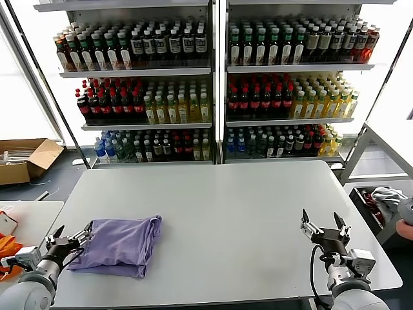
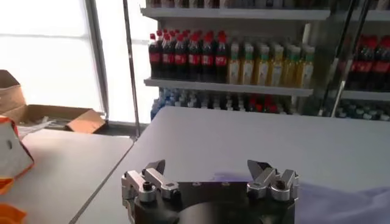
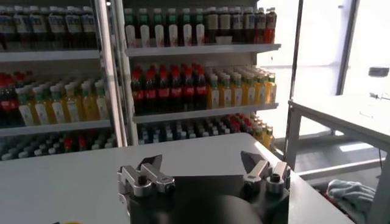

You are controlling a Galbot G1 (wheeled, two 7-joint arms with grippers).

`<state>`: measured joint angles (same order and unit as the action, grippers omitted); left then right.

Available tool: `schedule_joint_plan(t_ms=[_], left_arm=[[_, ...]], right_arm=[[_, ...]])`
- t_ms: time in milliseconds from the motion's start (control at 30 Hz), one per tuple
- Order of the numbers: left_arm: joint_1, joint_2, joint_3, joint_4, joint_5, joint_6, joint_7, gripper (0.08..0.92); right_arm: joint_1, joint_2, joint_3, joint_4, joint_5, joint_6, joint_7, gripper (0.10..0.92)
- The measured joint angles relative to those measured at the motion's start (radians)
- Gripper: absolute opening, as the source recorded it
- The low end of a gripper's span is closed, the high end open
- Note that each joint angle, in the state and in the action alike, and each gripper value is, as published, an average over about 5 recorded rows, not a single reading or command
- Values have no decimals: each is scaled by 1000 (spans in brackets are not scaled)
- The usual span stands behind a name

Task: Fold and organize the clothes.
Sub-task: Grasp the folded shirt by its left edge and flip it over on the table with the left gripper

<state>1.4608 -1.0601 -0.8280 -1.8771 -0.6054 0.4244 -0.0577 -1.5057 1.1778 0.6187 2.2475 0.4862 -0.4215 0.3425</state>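
Note:
The lavender T-shirt lies folded (image 1: 121,244), and its edge is free next to my open left gripper. I should go down toward that edge (image 1: 93,239) next until the fingers close on it.
A plain lavender T-shirt (image 1: 121,245) lies folded into a rough bundle on the front left of the grey table (image 1: 219,200). My left gripper (image 1: 73,233) is open and empty at the shirt's left edge, just above the table. In the left wrist view the open gripper (image 2: 209,168) shows, with a strip of the lavender shirt (image 2: 341,198) to one side of it. My right gripper (image 1: 324,219) is open and empty over the front right of the table, far from the shirt; it also shows in the right wrist view (image 3: 203,163). The printed T-shirt is out of view.
Shelves of drink bottles (image 1: 213,84) stand behind the table. A cardboard box (image 1: 26,158) sits on the floor at far left. An orange bag (image 1: 8,248) lies on a low side table at left. A white-and-grey cloth bundle (image 1: 390,200) sits at right.

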Motion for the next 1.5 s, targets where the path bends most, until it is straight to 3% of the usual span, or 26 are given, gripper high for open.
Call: schedule_joint_plan(t_ms=[733,1167,1500], left_arm=[[34,-12,-3,58,52,-7,73,804],[31,-28,13,73,42,-10,109,673],[35,-28,14,89,24,0,126,405]], right_arm=[[-3,8,-15,-14,-9,5,-1,823],[-8,9,-21,-18,-15,8,-3,823],[-7,9,-22,-15,-18,9,-3,823]])
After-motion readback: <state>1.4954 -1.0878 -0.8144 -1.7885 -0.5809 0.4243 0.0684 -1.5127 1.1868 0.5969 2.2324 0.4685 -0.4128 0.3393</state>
